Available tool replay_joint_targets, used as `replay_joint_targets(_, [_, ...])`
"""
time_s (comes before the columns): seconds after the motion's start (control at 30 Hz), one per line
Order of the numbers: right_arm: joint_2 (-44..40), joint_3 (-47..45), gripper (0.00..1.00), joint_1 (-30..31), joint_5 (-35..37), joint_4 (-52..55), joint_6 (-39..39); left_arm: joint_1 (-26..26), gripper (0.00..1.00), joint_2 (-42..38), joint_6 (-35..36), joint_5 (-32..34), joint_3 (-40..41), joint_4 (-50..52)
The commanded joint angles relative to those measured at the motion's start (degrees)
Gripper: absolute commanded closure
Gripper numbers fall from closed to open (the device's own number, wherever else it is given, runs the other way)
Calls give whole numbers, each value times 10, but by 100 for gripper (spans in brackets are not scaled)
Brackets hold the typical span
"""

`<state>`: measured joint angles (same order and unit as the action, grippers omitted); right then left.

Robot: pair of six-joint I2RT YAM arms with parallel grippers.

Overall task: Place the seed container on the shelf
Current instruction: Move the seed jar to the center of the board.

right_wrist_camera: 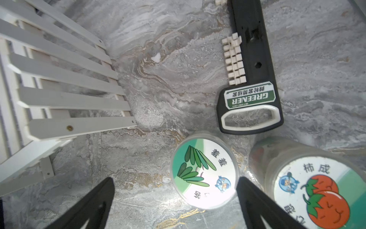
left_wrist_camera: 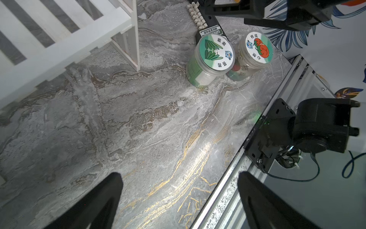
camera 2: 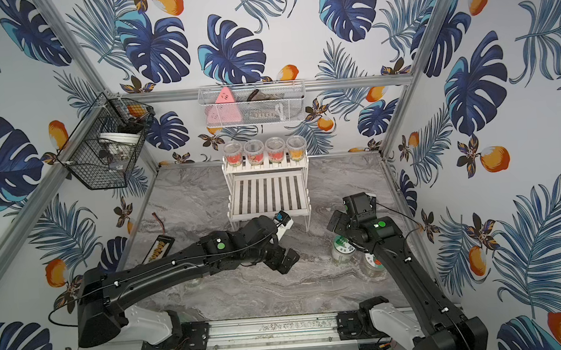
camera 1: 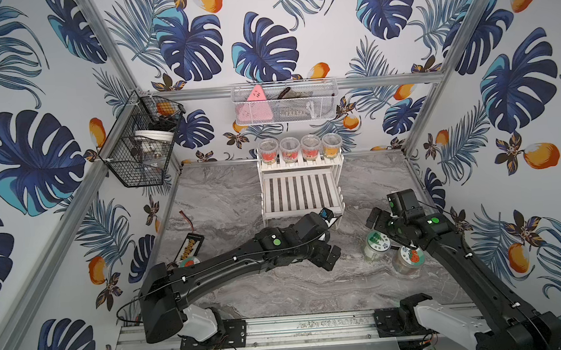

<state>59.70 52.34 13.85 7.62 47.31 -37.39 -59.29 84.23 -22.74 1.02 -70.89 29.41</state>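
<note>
Next, my right gripper puts the green-leaf seed container (camera 1: pixel 377 241) down in the open space first before the shelf (camera 1: pixel 312 273), because this container stands off to the shelf's side next to the tomato one.
Two clear seed containers stand side by side on the marble table at the right. One has a green-leaf lid (camera 1: pixel 377 243) (camera 2: pixel 342 249) (left_wrist_camera: pixel 214 52) (right_wrist_camera: pixel 204 174), the other a tomato lid (camera 1: pixel 410 258) (camera 2: pixel 373 265) (left_wrist_camera: pixel 258 47) (right_wrist_camera: pixel 316 194). My right gripper (camera 1: pixel 377 224) (camera 2: pixel 338 224) (right_wrist_camera: pixel 176 202) hangs open just over the green-leaf one. That lid sits between its fingers, near the one by the tomato jar. The white slatted shelf (camera 1: pixel 302 194) (camera 2: pixel 267 193) (left_wrist_camera: pixel 59 39) (right_wrist_camera: pixel 69 99) stands at the back middle. My left gripper (camera 1: pixel 330 258) (camera 2: pixel 286 260) (left_wrist_camera: pixel 180 200) is open and empty over bare table before the shelf.
Several clear cups (camera 1: pixel 299 147) fill the shelf's top tier. A black socket holder (right_wrist_camera: pixel 249 79) (left_wrist_camera: pixel 206 21) lies behind the two jars, another black rack (camera 1: pixel 189 248) at the left. One more jar (camera 1: pixel 189 262) peeks from under the left arm. Black wire basket (camera 1: pixel 141 141) and white mesh basket (camera 1: pixel 284 103) hang on the walls.
</note>
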Motion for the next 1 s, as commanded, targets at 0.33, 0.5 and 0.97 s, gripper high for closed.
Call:
replay_joint_targets(0.33, [38,-58,0,-14,-24,-14,-11,-4,1,29,-5,26,-8,-8])
replay_joint_targets(0.5, [56,-48,0,-13,-94,-33,71,-4,1,33,-8,34,-9,-2])
replay_joint_targets(0.97, [39,-54,0,121,-244,-125,115,-4,1,28,-37,73,13,-2])
